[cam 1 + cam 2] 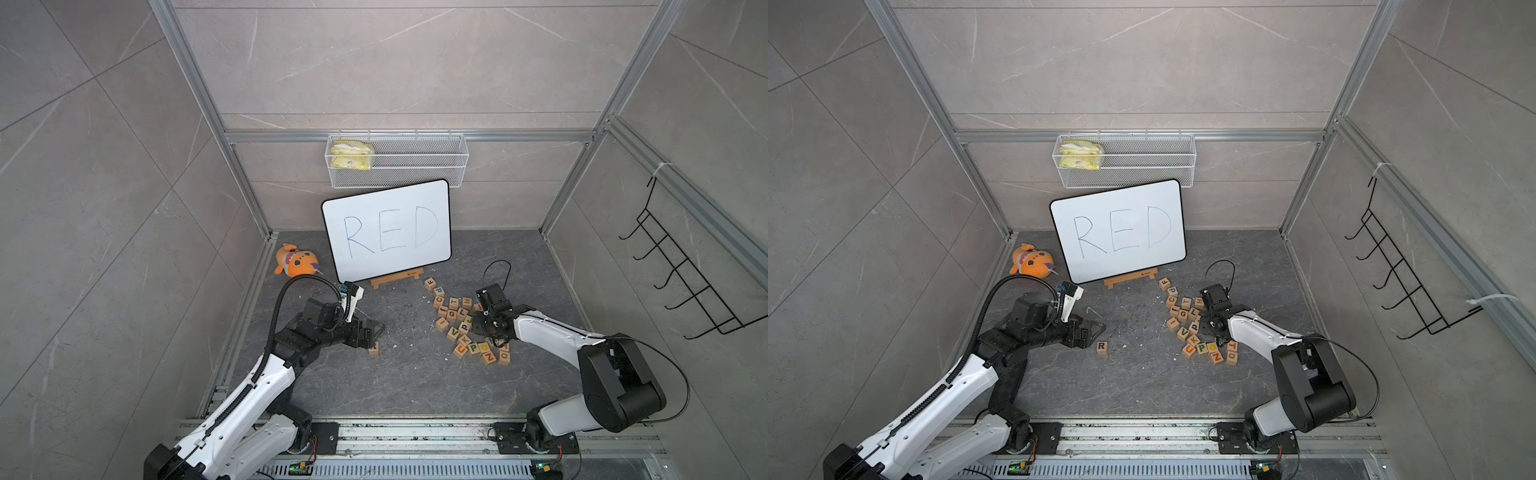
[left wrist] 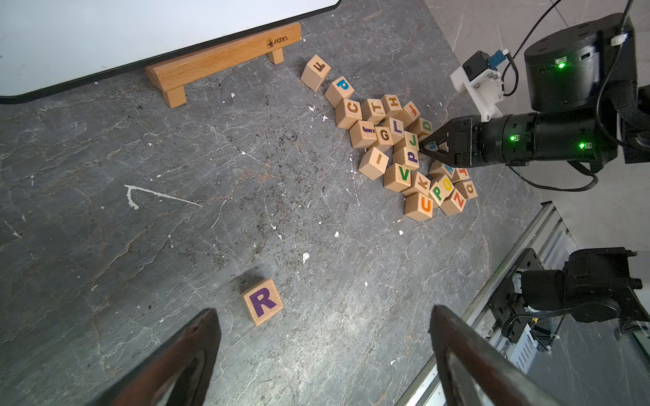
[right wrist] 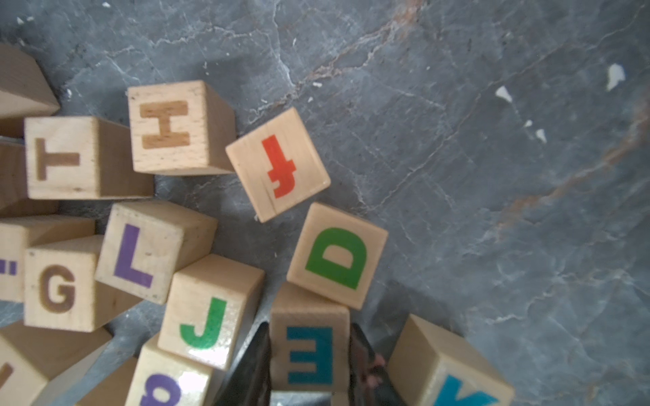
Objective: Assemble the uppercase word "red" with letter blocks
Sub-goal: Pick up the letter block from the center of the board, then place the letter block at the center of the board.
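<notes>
The blue E block (image 3: 310, 355) is upside down in my right gripper. Next, I lift it, turn it around and put it next to the purple R block.
The purple R block (image 2: 263, 301) lies alone on the dark floor, letter up, also seen in a top view (image 1: 1101, 347). My left gripper (image 2: 323, 313) hovers just short of it, open and empty. To the right lies a heap of letter blocks (image 1: 461, 320). My right gripper (image 3: 309, 328) reaches into the heap, and its two fingers press the sides of the blue E block (image 3: 309, 355). The green D block (image 3: 337, 256) touches the far edge of the E block. The word "red" stands nowhere as a row of blocks.
A white board (image 1: 386, 228) with handwritten RED leans on a wooden stand (image 1: 397, 277) at the back. An orange plush toy (image 1: 296, 259) lies at the back left. A wire basket (image 1: 397, 160) hangs on the rear wall. J, L, G, H and T blocks crowd the E block.
</notes>
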